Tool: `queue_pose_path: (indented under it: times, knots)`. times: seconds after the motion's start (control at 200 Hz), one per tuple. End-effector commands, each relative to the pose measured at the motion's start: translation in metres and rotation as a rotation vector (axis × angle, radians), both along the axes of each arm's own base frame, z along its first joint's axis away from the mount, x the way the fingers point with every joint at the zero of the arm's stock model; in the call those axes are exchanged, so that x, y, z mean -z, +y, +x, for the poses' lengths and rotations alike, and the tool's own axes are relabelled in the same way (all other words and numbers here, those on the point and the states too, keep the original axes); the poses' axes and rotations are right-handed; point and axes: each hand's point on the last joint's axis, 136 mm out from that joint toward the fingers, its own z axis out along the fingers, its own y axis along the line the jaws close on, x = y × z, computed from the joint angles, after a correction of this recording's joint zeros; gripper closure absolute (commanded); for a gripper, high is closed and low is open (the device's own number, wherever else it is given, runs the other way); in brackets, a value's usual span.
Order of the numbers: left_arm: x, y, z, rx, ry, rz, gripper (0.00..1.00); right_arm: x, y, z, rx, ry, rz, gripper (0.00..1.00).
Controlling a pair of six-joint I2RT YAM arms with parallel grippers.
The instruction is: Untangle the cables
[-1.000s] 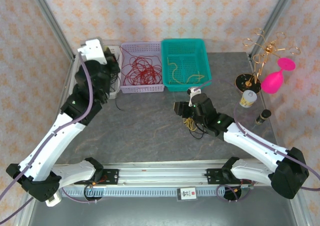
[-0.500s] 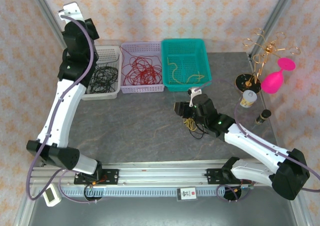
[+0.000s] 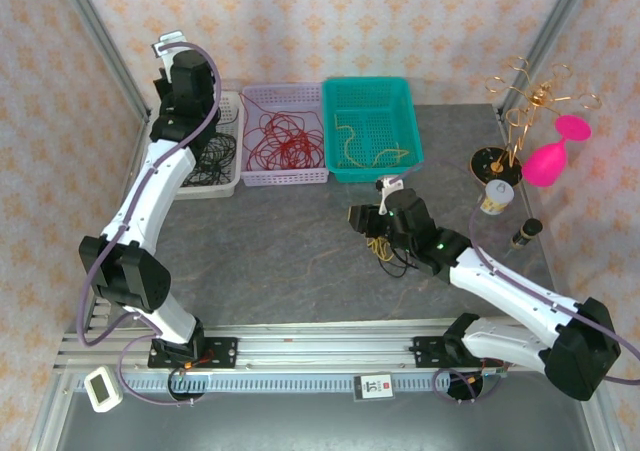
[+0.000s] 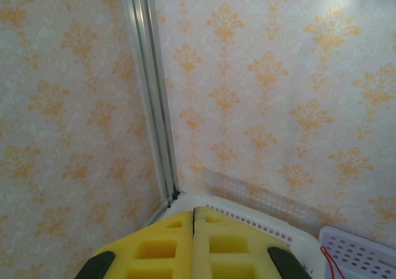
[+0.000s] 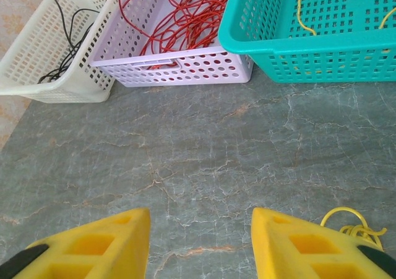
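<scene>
The yellow cable loop point(image 5: 344, 210) is outside my right gripper's fingers, so I should bring that gripper back over the tangle point(image 3: 384, 252) and raise it toward my left gripper.
A small tangle of black and yellow cables point(image 3: 388, 251) lies on the grey table beside my right gripper point(image 3: 366, 223). In the right wrist view that gripper point(image 5: 199, 216) is open over bare table with nothing between its fingers, and a yellow cable loop point(image 5: 350, 226) shows just past the right finger. My left gripper point(image 4: 194, 222) is shut on a black cable, held high over the back rim of the white basket point(image 4: 260, 217) and facing the wall corner. Black cables point(image 3: 212, 153) lie in the white basket, red cables point(image 3: 284, 137) in the lilac one, and a yellow cable point(image 3: 372, 147) in the teal one.
Three baskets stand in a row at the back: white point(image 3: 225, 186), lilac point(image 3: 285, 178) and teal point(image 3: 368, 89). At the right stand a gold curled-wire stand point(image 3: 530, 101), a pink glass point(image 3: 552, 161), a small cup point(image 3: 496, 197) and a small dark bottle point(image 3: 524, 233).
My left arm swung a little lower to the back left, leaving black cables in the white basket. The right arm stayed put.
</scene>
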Motion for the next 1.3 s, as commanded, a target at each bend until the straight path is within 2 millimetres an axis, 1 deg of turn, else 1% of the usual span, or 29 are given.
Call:
queue_pose_path:
  times: [0.0, 0.085, 0.2, 0.255, 0.355, 0.415, 0.521, 0.601, 0.641, 0.706, 0.761, 0.831, 0.891, 0.946, 0.996, 1.041, 1.091, 1.141, 1.226, 1.266, 1.291]
  knots:
    - [0.013, 0.006, -0.003, -0.045, -0.051, -0.09, 1.0, 0.003, -0.007, -0.001, 0.012, -0.005, -0.009, 0.54]
    - [0.037, 0.001, 0.001, -0.026, -0.052, -0.164, 1.0, 0.01, -0.012, 0.002, 0.043, 0.01, -0.039, 0.54]
    - [0.072, -0.005, 0.004, -0.012, -0.033, -0.243, 1.0, 0.026, -0.03, 0.007, 0.116, 0.059, -0.091, 0.53]
    - [0.091, -0.01, 0.007, 0.011, -0.02, -0.277, 1.0, 0.036, -0.042, 0.008, 0.158, 0.098, -0.115, 0.53]
    - [0.123, -0.016, 0.009, 0.023, 0.005, -0.331, 1.0, 0.054, -0.071, 0.008, 0.27, 0.167, -0.151, 0.53]
    - [0.139, -0.019, 0.012, 0.037, 0.025, -0.351, 1.0, 0.062, -0.088, 0.004, 0.327, 0.2, -0.169, 0.52]
    - [0.16, -0.023, 0.016, 0.047, 0.063, -0.368, 1.0, 0.078, -0.113, -0.01, 0.407, 0.257, -0.189, 0.52]
    - [0.17, -0.025, 0.018, 0.055, 0.074, -0.376, 0.93, 0.092, -0.122, -0.02, 0.426, 0.311, -0.157, 0.52]
    - [0.175, -0.027, 0.019, 0.063, 0.076, -0.383, 0.91, 0.096, -0.119, -0.024, 0.413, 0.321, -0.128, 0.52]
    - [0.18, -0.029, 0.02, 0.077, 0.077, -0.393, 0.86, 0.093, -0.108, -0.024, 0.369, 0.316, -0.066, 0.52]
    - [0.185, -0.032, 0.022, 0.091, 0.087, -0.4, 0.77, 0.089, -0.097, -0.023, 0.323, 0.311, -0.018, 0.52]
    - [0.185, -0.035, 0.02, 0.104, 0.095, -0.407, 0.67, 0.084, -0.091, -0.021, 0.301, 0.308, -0.009, 0.53]
    - [0.179, -0.034, 0.016, 0.104, 0.079, -0.404, 0.6, 0.076, -0.082, -0.017, 0.248, 0.285, -0.001, 0.53]
    - [0.17, -0.031, 0.009, 0.1, 0.051, -0.398, 0.54, 0.065, -0.062, -0.017, 0.139, 0.247, 0.014, 0.53]
    - [0.16, -0.03, 0.004, 0.106, 0.028, -0.392, 0.51, 0.058, -0.053, -0.015, 0.112, 0.226, -0.02, 0.52]
    - [0.152, -0.03, 0.0, 0.115, 0.015, -0.392, 0.49, 0.06, -0.048, -0.013, 0.104, 0.224, -0.072, 0.51]
    - [0.145, -0.032, -0.003, 0.137, 0.008, -0.395, 0.47, 0.068, -0.051, -0.008, 0.135, 0.236, -0.128, 0.5]
    - [0.139, -0.038, -0.006, 0.171, 0.006, -0.401, 0.47, 0.075, -0.05, -0.004, 0.144, 0.243, -0.141, 0.5]
    - [0.133, -0.054, -0.015, 0.232, 0.012, -0.393, 0.47, 0.082, -0.049, 0.005, 0.17, 0.239, -0.137, 0.5]
    - [0.131, -0.063, -0.022, 0.261, 0.023, -0.384, 0.47, 0.081, -0.051, 0.009, 0.194, 0.23, -0.144, 0.53]
    - [0.131, -0.07, -0.026, 0.284, 0.032, -0.379, 0.47, 0.088, -0.053, 0.012, 0.21, 0.245, -0.167, 0.54]
